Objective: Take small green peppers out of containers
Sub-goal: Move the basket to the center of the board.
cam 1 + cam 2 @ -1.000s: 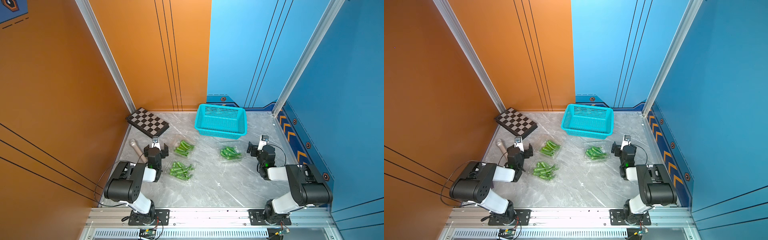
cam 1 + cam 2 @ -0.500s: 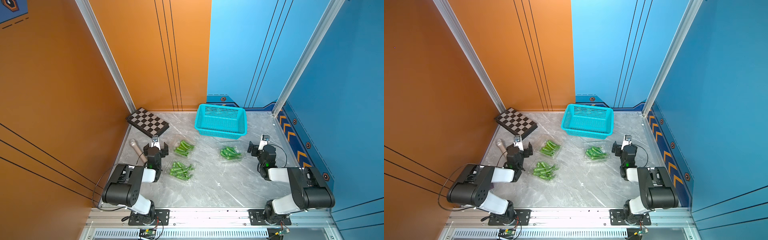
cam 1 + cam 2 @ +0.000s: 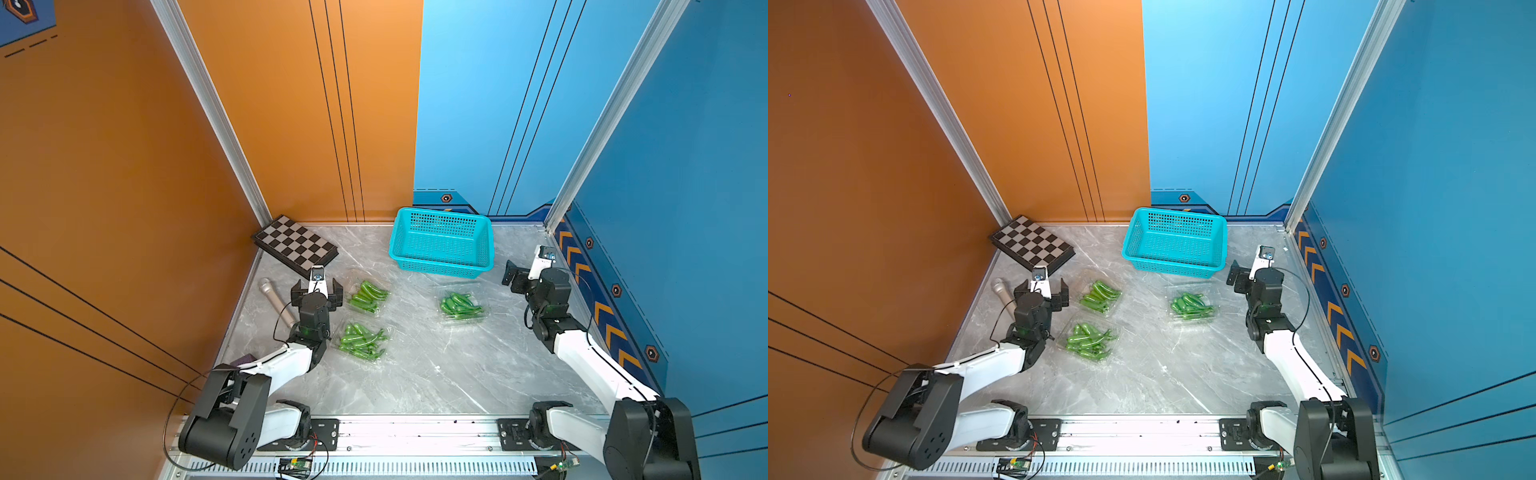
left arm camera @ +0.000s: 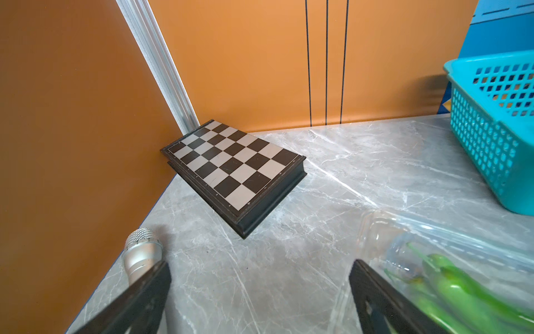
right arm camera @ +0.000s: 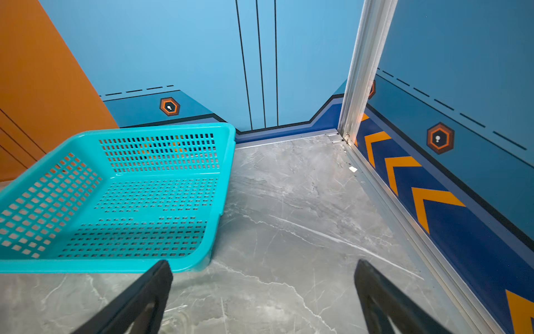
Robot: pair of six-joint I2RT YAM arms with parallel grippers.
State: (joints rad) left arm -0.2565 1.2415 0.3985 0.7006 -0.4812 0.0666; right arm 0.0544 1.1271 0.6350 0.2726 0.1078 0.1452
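The teal basket (image 3: 441, 240) sits back from the containers by my left gripper, so my right gripper should first grab its end rim (image 3: 490, 240) and move the basket closer.
Three clear containers lie on the grey marble table, each with small green peppers inside: one (image 3: 368, 294) (image 3: 1100, 296) beside my left gripper, one (image 3: 362, 338) (image 3: 1090, 338) nearer the front, and one (image 3: 459, 306) (image 3: 1190, 307) on the right. My left gripper (image 3: 317, 287) (image 3: 1042, 287) (image 4: 260, 266) hovers open just left of the first container and holds nothing. In the left wrist view that container's peppers (image 4: 456, 286) lie beside one finger. My right gripper (image 3: 528, 272) (image 3: 1251, 271) (image 5: 263, 264) is open and empty over bare table, to the right of the third container.
A teal perforated basket (image 3: 436, 266) (image 5: 115, 266) stands at the back centre. In the back left corner rests a chessboard (image 3: 295, 245) (image 4: 234, 164). A silver microphone (image 3: 276, 301) (image 4: 141, 251) lies along the left wall beside my left gripper. The blue wall runs close to my right gripper.
Both arms have stretched out, their elbows sinking toward the front rail and the grippers edging toward the back. Both grippers stay open. The containers have not moved.
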